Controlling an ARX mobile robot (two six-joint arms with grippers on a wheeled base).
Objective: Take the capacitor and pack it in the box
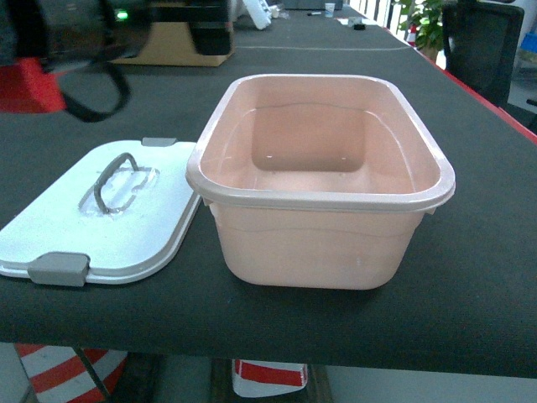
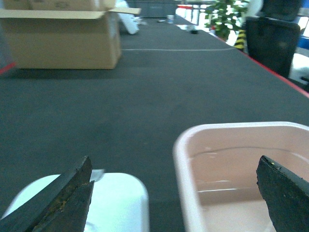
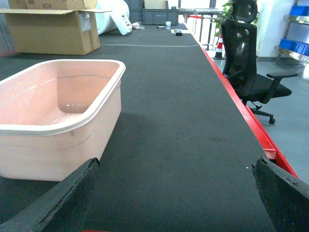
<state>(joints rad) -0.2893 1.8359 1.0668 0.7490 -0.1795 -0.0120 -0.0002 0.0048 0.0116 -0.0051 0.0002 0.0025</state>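
The grey handle (image 1: 102, 186) arches up close to the middle of the lid, so I expect the white lid (image 1: 147, 220) to hang almost level when the robot lifts it over the box.
The pale pink box (image 1: 319, 200) stands open and empty in the middle of the black table. Its white lid (image 1: 109, 227), with grey clips and handle, lies flat just left of it. No capacitor shows in any view. Part of my left arm appears in the head view. My left gripper (image 2: 176, 176) hangs open over the gap between the lid (image 2: 120, 198) and the box's left rim (image 2: 183, 145), holding nothing. My right gripper (image 3: 176, 164) is open and empty over bare table, to the right of the box (image 3: 58, 150).
A brown cardboard carton (image 2: 63, 38) stands far back on the left. The table's red right edge (image 3: 241, 106) runs past a black office chair (image 3: 246, 53). A black strap (image 1: 92, 92) hangs at the back left. A potted plant (image 2: 222, 19) stands beyond the table.
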